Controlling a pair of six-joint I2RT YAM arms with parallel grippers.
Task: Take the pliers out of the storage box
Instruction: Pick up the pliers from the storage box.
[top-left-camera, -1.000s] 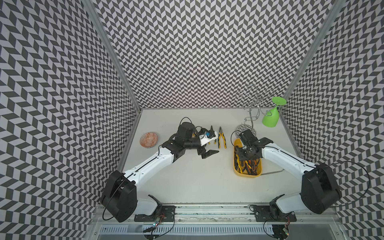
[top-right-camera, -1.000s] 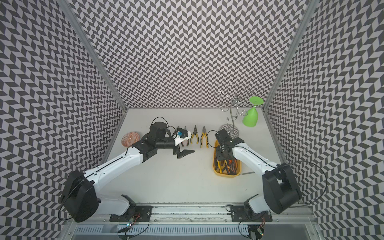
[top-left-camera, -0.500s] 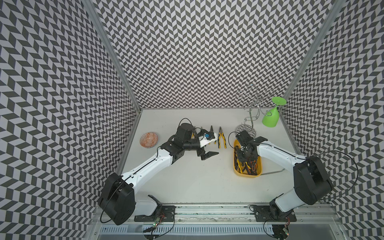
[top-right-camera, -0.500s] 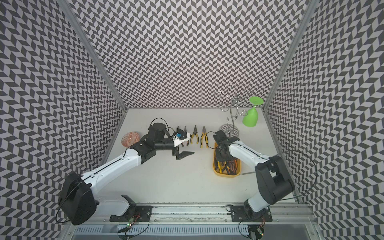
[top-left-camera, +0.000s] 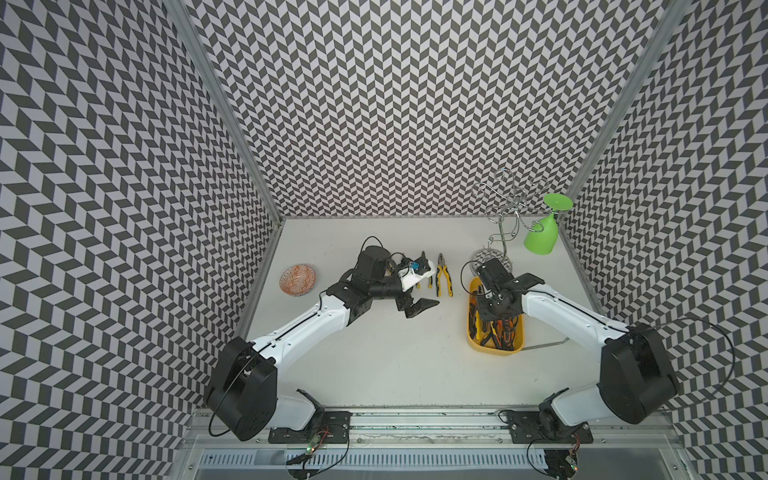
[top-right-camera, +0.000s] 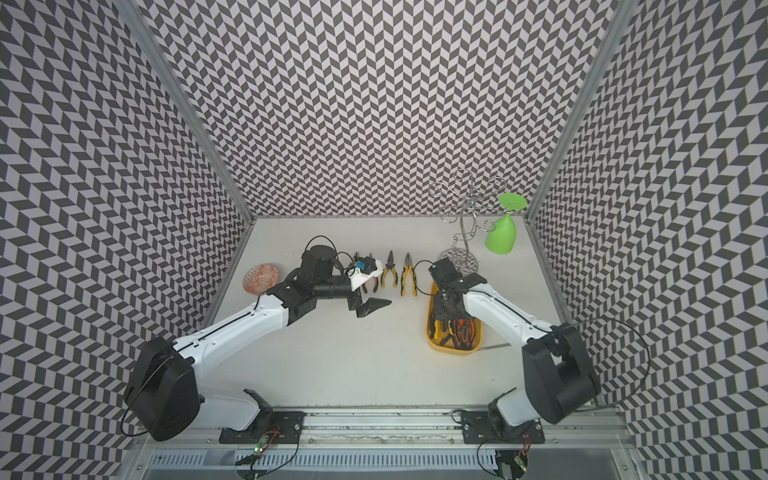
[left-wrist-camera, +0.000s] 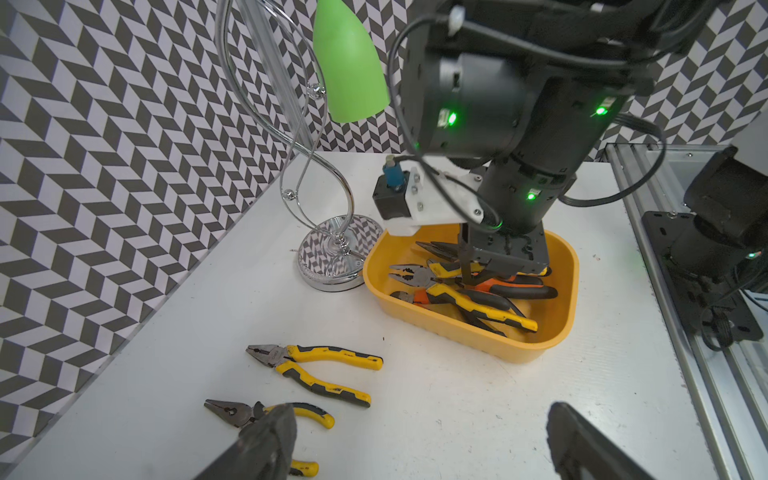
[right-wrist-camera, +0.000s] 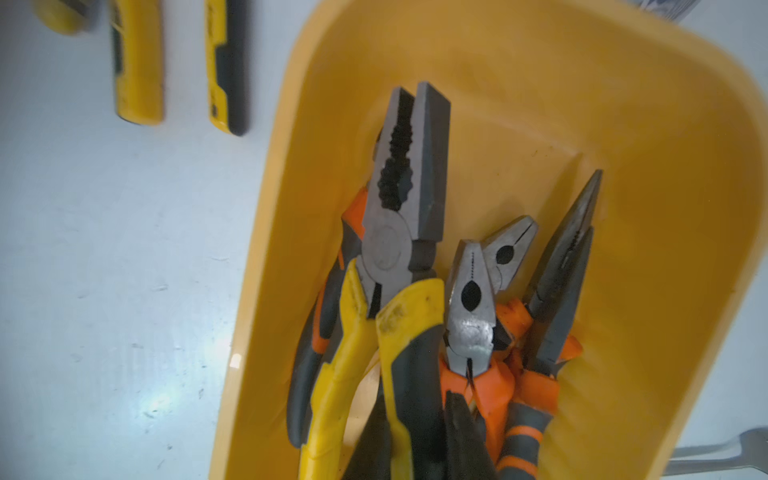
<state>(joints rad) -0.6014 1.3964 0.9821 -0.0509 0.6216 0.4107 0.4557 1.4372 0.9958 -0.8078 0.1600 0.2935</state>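
Observation:
My right gripper should pass its pliers (right-wrist-camera: 389, 244) to my left gripper for the far end of the row, because the row of pliers (top-left-camera: 444, 277) takes up the space beside the storage box.
The yellow storage box (top-left-camera: 494, 354) (top-right-camera: 451, 352) sits at the right of the table with several pliers (top-left-camera: 498, 332) (left-wrist-camera: 478, 299) piled in it. My right gripper (right-wrist-camera: 415, 419) reaches down into the box (right-wrist-camera: 540, 83) and is shut on the black-and-yellow handle of one pair of pliers (right-wrist-camera: 399, 232). At least four more pliers (top-right-camera: 408, 276) (top-right-camera: 389, 274) (top-right-camera: 370, 282) lie side by side on the table left of the box. My left gripper (top-left-camera: 422, 308) (left-wrist-camera: 422, 411) hovers open and empty in front of them.
An orange-patterned bowl (top-left-camera: 297, 280) sits at the left wall. A chrome wire glass rack (top-left-camera: 503, 224) with a hanging green glass (top-left-camera: 540, 235) stands behind the box. A thin metal rod (top-left-camera: 544, 344) lies on the table right of the box.
My right gripper has closed inside the box onto a plier handle, and its arm has shifted slightly. The left arm has stayed put, open.

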